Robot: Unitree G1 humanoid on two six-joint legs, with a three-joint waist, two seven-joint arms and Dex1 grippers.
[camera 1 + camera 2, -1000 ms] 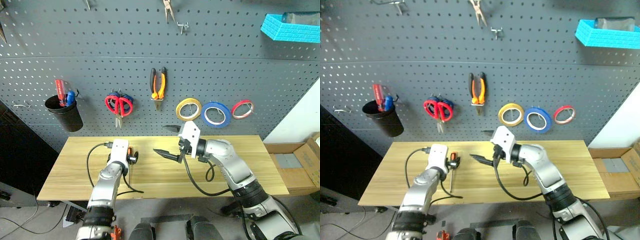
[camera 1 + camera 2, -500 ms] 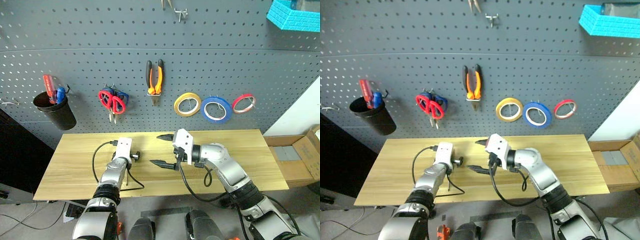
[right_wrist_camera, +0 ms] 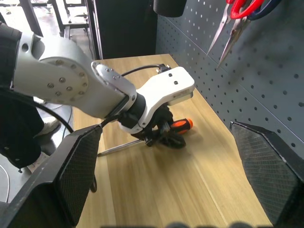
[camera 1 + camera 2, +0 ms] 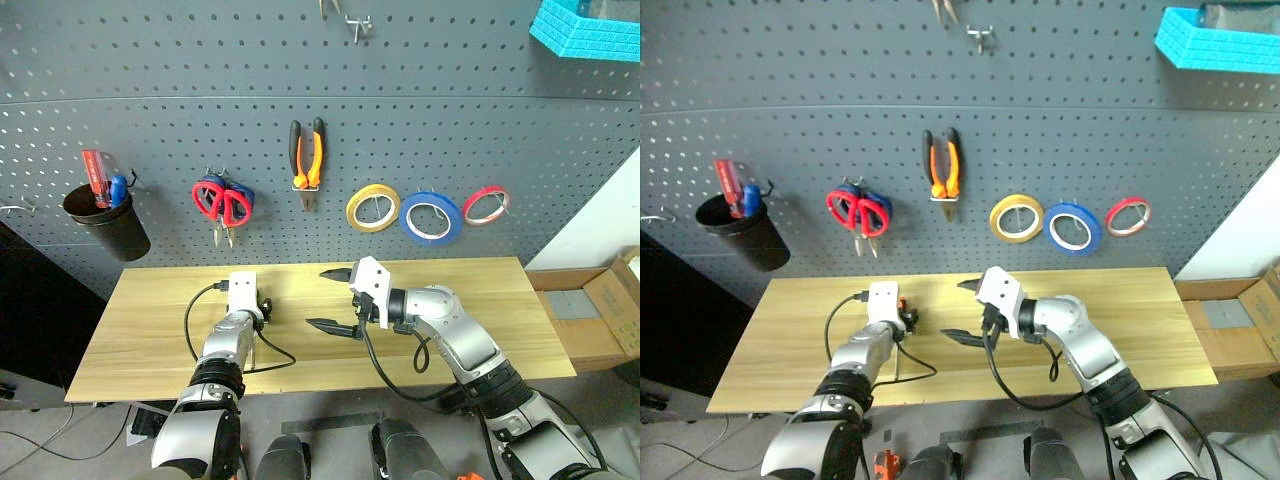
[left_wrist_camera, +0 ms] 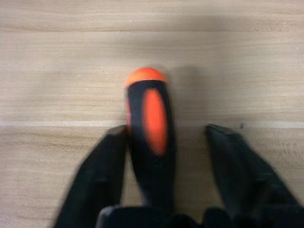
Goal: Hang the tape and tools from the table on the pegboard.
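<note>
The red handle (image 4: 95, 174) stands above the black cup's rim, so the screwdriver (image 5: 151, 128) will stay with its orange end sticking out when I lower it in.
The slim screwdriver (image 5: 148, 118), with its orange-and-black handle, lies on the pale wooden table (image 4: 500, 320). My left gripper (image 5: 167, 132) straddles the handle: one finger (image 5: 102, 171) rests against it and the other stands a gap away, so the jaws are open. In the right wrist view the screwdriver's orange end (image 3: 182, 125) sticks out past that gripper. My right gripper (image 4: 318, 298) hovers wide open and empty over the table's middle, pointing at the left one. On the pegboard (image 4: 480, 120) hang the blue tape (image 4: 431, 217), the pliers (image 4: 308, 165) and the red scissors (image 4: 218, 200).
A yellow roll (image 4: 373, 208) and a red roll (image 4: 484, 205) flank the blue tape. A black cup (image 4: 105, 220) on the left of the board holds a red-handled screwdriver. A cyan basket (image 4: 585, 25) hangs top right. A cardboard box (image 4: 610, 310) sits right of the table.
The camera has tilted down. My left gripper came down over the screwdriver handle and its fingers narrowed around it. The right gripper also moved down, still wide open.
</note>
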